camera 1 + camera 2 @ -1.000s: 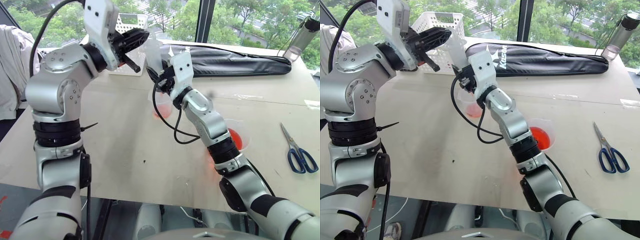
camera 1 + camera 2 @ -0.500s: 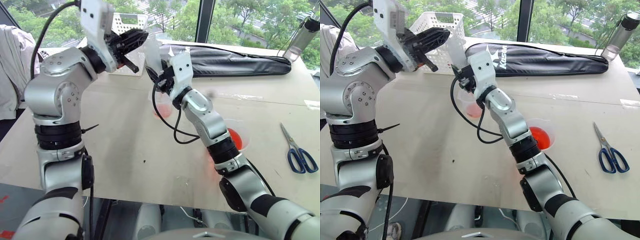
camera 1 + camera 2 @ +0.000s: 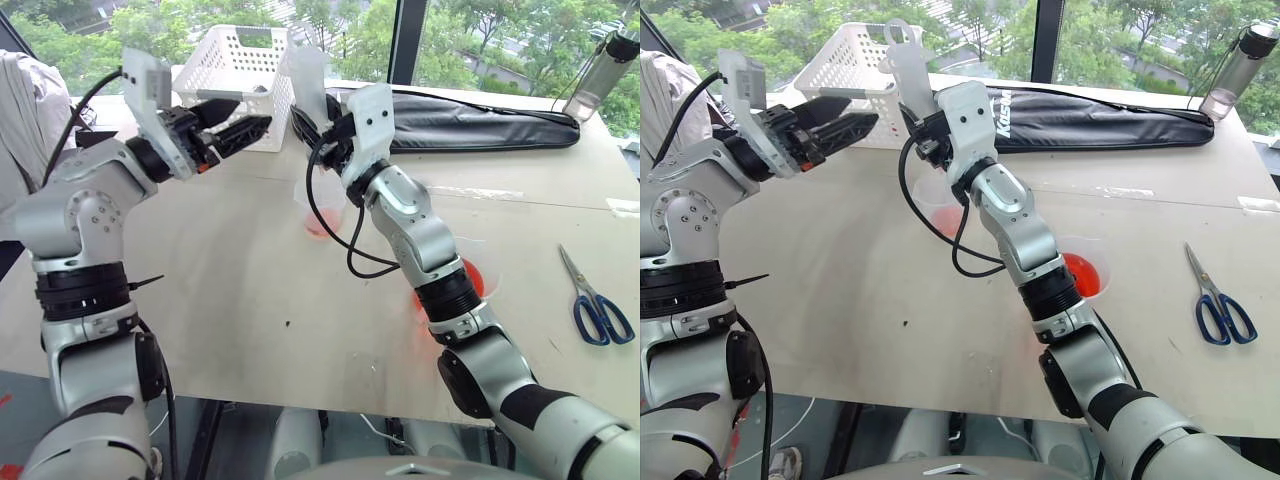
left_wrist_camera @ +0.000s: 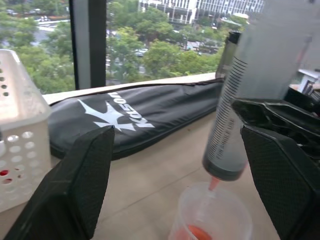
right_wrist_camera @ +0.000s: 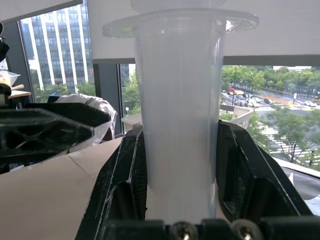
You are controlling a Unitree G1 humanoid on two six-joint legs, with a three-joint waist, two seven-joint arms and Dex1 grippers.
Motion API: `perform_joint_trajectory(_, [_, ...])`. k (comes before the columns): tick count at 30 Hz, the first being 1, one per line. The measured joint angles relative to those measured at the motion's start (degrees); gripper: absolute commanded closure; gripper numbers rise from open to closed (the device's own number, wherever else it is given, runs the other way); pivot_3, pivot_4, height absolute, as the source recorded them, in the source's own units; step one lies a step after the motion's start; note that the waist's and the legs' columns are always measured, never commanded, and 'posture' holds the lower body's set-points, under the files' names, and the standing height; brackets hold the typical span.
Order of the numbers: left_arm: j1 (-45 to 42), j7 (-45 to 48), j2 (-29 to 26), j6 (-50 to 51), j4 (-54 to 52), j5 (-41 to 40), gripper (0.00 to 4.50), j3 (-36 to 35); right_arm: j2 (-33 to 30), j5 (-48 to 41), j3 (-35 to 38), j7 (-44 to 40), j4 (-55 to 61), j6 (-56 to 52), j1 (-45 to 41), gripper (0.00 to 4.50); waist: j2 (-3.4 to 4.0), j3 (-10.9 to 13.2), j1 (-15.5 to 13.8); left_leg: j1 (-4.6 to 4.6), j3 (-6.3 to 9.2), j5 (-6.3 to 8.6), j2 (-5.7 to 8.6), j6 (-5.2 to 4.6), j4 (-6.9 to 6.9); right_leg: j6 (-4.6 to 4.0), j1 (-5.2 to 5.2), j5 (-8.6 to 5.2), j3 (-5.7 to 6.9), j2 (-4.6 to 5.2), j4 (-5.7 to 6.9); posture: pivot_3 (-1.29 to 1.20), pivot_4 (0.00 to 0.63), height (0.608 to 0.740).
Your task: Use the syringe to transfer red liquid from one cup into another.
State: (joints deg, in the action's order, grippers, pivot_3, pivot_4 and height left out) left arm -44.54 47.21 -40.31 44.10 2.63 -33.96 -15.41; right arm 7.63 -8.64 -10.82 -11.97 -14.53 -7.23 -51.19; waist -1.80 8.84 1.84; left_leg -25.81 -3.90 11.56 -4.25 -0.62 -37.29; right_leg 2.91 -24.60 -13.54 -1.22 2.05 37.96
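Note:
The syringe's white ring end [image 3: 899,31] sits down against the syringe's body, so next my left gripper takes the syringe's body from my right gripper [image 3: 909,76] and lays the syringe down.
My right gripper [image 3: 932,128] is shut on the syringe [image 3: 910,80], gripping low on its clear barrel [image 5: 180,125] and holding it upright. The white ring end [image 3: 897,30] is at the top. The red-stained tip [image 4: 214,184] hangs just above the small handleless cup [image 3: 318,212], which has a little red liquid [image 4: 196,233] in its base. To the left of the syringe my left gripper [image 3: 232,122] stands open and apart from it, pointing toward it. The handled measuring cup [image 3: 1086,270], glowing orange-red, sits on the table behind my right forearm.
A white perforated basket [image 3: 858,62] stands at the back left, and a long black bag [image 3: 1100,118] lies along the back edge. Blue-handled scissors [image 3: 1212,300] lie at the right. A clear bottle [image 3: 1232,62] stands at the far right corner.
My left gripper has let go of the syringe's top, opened wide, and swung left and down away from it. The right gripper still holds the syringe, slightly higher.

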Motion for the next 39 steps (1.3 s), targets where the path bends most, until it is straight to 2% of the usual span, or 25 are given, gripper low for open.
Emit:
perform_joint_trajectory(8, [-2.52,-1.24,4.31,1.12,-2.04,-2.37,0.35,1.85,0.0,0.4,-0.1,0.05,-0.01,0.19,0.0,3.09,0.0,0.0,0.21,0.0,0.01,0.0,0.0,0.0,0.01,0.0,0.0,0.0,-0.01,-0.02,0.0,0.0,0.15,0.724])
perform_joint_trajectory(19, [-5.26,-0.78,5.29,0.95,-2.03,-3.99,0.35,4.28,0.0,0.69,-1.91,-0.5,0.0,0.41,0.0,3.11,0.0,0.0,0.37,0.02,0.0,0.0,0.0,0.0,0.02,0.0,0.0,0.0,-0.03,-0.02,0.0,0.0,0.15,0.724])
perform_joint_trajectory(21, [-5.26,-0.79,5.67,0.65,-1.8,-3.98,0.9,4.28,0.0,0.75,-1.91,-0.62,0.01,0.42,0.0,3.11,0.0,0.0,0.37,0.02,0.0,0.0,0.0,0.0,0.02,0.0,0.0,0.0,-0.03,-0.02,0.0,0.0,0.15,0.724])
perform_joint_trajectory(22, [-5.26,-0.97,5.74,0.41,-1.63,-3.88,1.01,4.27,0.0,0.82,-1.91,-0.69,0.02,0.49,0.0,3.11,0.0,0.0,0.37,0.02,0.0,0.0,-0.01,0.0,0.02,0.0,0.0,0.0,-0.03,-0.02,0.0,0.0,0.15,0.724])
perform_joint_trajectory(24, [-5.36,-1.44,5.74,-0.39,-0.66,-3.29,2.01,4.07,0.0,0.89,-1.95,-1.09,0.03,0.64,0.0,3.11,0.0,0.0,0.37,0.02,0.0,0.0,-0.01,0.0,0.02,0.0,0.0,0.0,-0.02,-0.03,0.0,0.0,0.15,0.724])
perform_joint_trajectory(26, [-5.44,-1.69,5.7,-0.88,-0.34,-3.07,2.72,3.89,-0.01,1.14,-1.99,-1.21,0.03,0.74,0.0,3.11,0.0,0.0,0.39,0.02,0.0,0.0,-0.01,0.0,0.02,0.0,0.0,0.0,-0.03,-0.03,0.0,0.0,0.15,0.724])
perform_joint_trajectory(35, [-5.49,-1.25,5.97,-2.04,0.16,-2.17,2.78,4.22,-0.02,1.56,-1.81,-1.55,0.6,-0.76,0.0,3.11,0.0,0.0,0.36,0.01,0.0,0.0,-0.01,0.0,0.02,0.0,0.0,0.0,-0.02,-0.03,0.0,0.0,0.15,0.724])
perform_joint_trajectory(37, [-5.48,-1.22,6.07,-2.04,0.31,-2.17,2.78,4.23,-0.06,1.44,-1.48,-1.89,1.57,-2.81,0.0,2.08,0.0,0.0,0.35,0.01,0.0,0.0,-0.01,0.0,0.02,0.0,-0.01,0.0,-0.02,-0.03,0.0,0.0,0.15,0.724])
perform_joint_trajectory(38, [-5.48,-1.14,6.11,-2.13,0.31,-2.22,2.8,4.22,-0.07,1.25,-1.2,-2.22,1.85,-3.62,0.0,1.74,0.0,0.0,0.34,0.01,0.0,0.0,-0.01,0.0,0.02,0.0,-0.01,0.0,-0.02,-0.02,0.0,0.0,0.15,0.724])
perform_joint_trajectory(39, [-5.48,-1.12,6.21,-2.38,0.3,-2.24,2.94,4.22,-0.09,0.72,-1.16,-2.82,2.13,-4.34,0.0,1.13,0.0,0.0,0.34,0.01,-0.01,0.0,-0.01,0.0,0.02,0.0,0.0,0.0,-0.03,-0.02,0.0,0.0,0.15,0.724])
